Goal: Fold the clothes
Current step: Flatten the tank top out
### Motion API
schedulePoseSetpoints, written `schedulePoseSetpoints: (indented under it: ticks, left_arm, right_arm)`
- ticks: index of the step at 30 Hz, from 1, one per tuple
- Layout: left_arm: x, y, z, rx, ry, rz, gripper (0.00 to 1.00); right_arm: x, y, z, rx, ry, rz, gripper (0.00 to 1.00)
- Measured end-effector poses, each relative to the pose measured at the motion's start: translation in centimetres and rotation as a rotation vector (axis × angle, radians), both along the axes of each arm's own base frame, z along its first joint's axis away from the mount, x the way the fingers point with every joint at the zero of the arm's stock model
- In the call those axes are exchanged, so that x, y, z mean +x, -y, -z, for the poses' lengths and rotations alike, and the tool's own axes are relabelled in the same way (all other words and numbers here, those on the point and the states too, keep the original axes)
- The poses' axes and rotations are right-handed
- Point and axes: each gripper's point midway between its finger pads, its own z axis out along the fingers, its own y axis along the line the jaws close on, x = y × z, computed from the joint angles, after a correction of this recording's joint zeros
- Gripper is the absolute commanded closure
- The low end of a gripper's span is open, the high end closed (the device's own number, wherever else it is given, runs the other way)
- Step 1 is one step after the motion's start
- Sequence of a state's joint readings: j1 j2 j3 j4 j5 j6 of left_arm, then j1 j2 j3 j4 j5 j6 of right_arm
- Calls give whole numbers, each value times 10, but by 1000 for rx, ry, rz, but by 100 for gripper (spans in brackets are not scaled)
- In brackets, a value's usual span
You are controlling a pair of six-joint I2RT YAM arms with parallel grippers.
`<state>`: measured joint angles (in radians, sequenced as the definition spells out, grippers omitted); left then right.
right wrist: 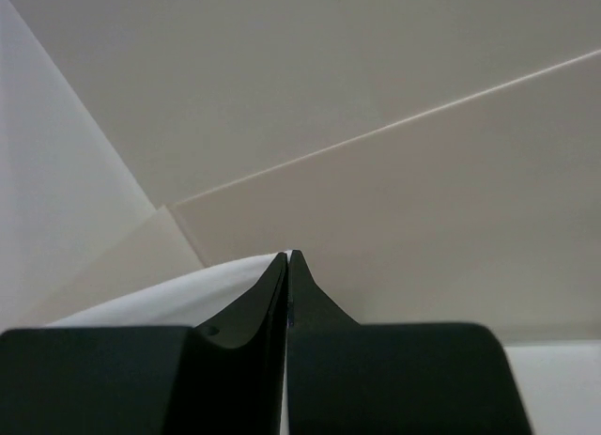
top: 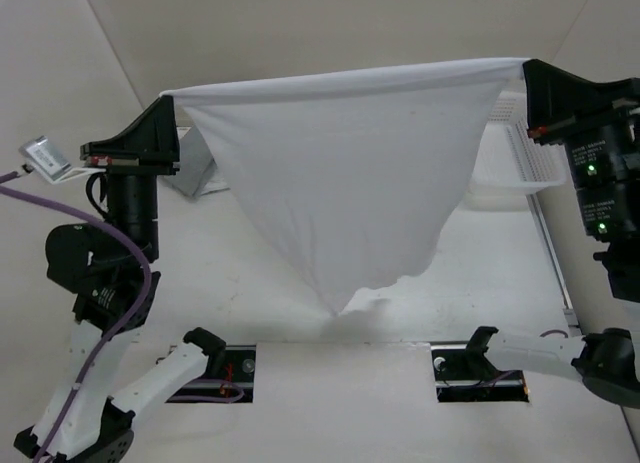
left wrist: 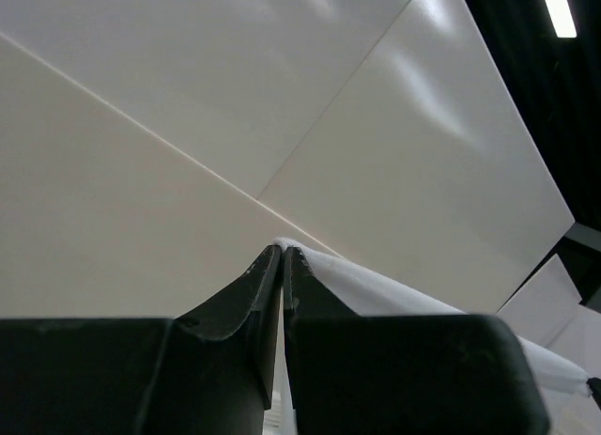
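The clothes' lower end (top: 338,295) hangs bunched to a point, so the robot's left gripper and right gripper should set the clothes down flat across the table (top: 268,273) before folding them.
The clothes (top: 345,173), one thin white garment, hang stretched in the air between my two raised grippers. The top edge runs taut from left to right, and the cloth narrows downward to a point that hangs above the table near the middle front. My left gripper (top: 168,97) is shut on the clothes' left end, where white cloth (left wrist: 376,285) leaves the closed fingertips (left wrist: 283,248). At the upper right, my right gripper (top: 527,67) is shut on the other end, with white cloth (right wrist: 169,294) trailing left from its tips (right wrist: 287,255).
A white perforated basket (top: 525,158) stands at the back right, partly behind the cloth. A grey flat item (top: 195,173) lies on the table behind the left arm. A small silver device (top: 45,158) sits at the far left.
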<state>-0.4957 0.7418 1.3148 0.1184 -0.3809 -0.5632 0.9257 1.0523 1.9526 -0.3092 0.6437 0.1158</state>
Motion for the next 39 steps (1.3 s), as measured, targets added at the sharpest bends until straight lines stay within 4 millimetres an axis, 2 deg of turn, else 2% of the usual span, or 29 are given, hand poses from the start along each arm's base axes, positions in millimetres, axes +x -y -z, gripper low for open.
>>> schedulePoseSetpoints:
  ticks: [3, 6, 9, 11, 13, 16, 18, 19, 21, 23, 24, 28, 30, 32, 35, 37, 39]
  left_arm:
    - [22, 12, 10, 32, -40, -6, 98]
    - [56, 24, 36, 72, -109, -28, 98]
    - [108, 27, 86, 122, -233, -82, 98]
    - [148, 26, 124, 144, -329, -109, 98]
    - [193, 21, 166, 155, -438, -125, 98]
    - [249, 16, 233, 170, -609, -131, 98]
    - [274, 18, 261, 180, -689, -121, 98]
    - [283, 20, 265, 184, -705, -112, 98]
    - [295, 26, 257, 188, -706, -94, 98]
    - [297, 30, 229, 182, -657, -81, 98]
    - [296, 31, 208, 176, -616, -78, 98]
    - [275, 24, 128, 148, -443, -91, 98]
    - [257, 20, 103, 142, -384, -96, 98]
    - [238, 17, 81, 136, -331, -99, 98]
    - [216, 13, 70, 129, -286, -104, 98]
    - [207, 13, 80, 131, -294, -103, 98]
    - [201, 16, 102, 138, -323, -94, 98]
  right_arm:
    - [24, -2, 4, -60, 0, 73, 99]
    - [62, -9, 30, -126, -49, 123, 99]
    - [112, -19, 69, -169, -137, 122, 98]
    - [151, -24, 101, -185, -208, 111, 98]
    - [194, -30, 137, -199, -293, 93, 98]
    - [255, -36, 189, -209, -416, 61, 98]
    - [289, -39, 210, -206, -476, 42, 99]
    - [304, -40, 215, -201, -491, 33, 99]
    - [326, -42, 212, -192, -499, 23, 98]
    - [334, -41, 194, -179, -472, 17, 98]
    - [333, -41, 179, -171, -446, 14, 98]
    - [302, -37, 106, -138, -295, 2, 97]
    - [280, -33, 77, -126, -233, -4, 97]
    - [259, -29, 60, -119, -195, -7, 97]
    - [234, -24, 65, -120, -199, -10, 97]
    - [222, -21, 90, -126, -240, -10, 97]
    - [211, -23, 132, -134, -305, -14, 97]
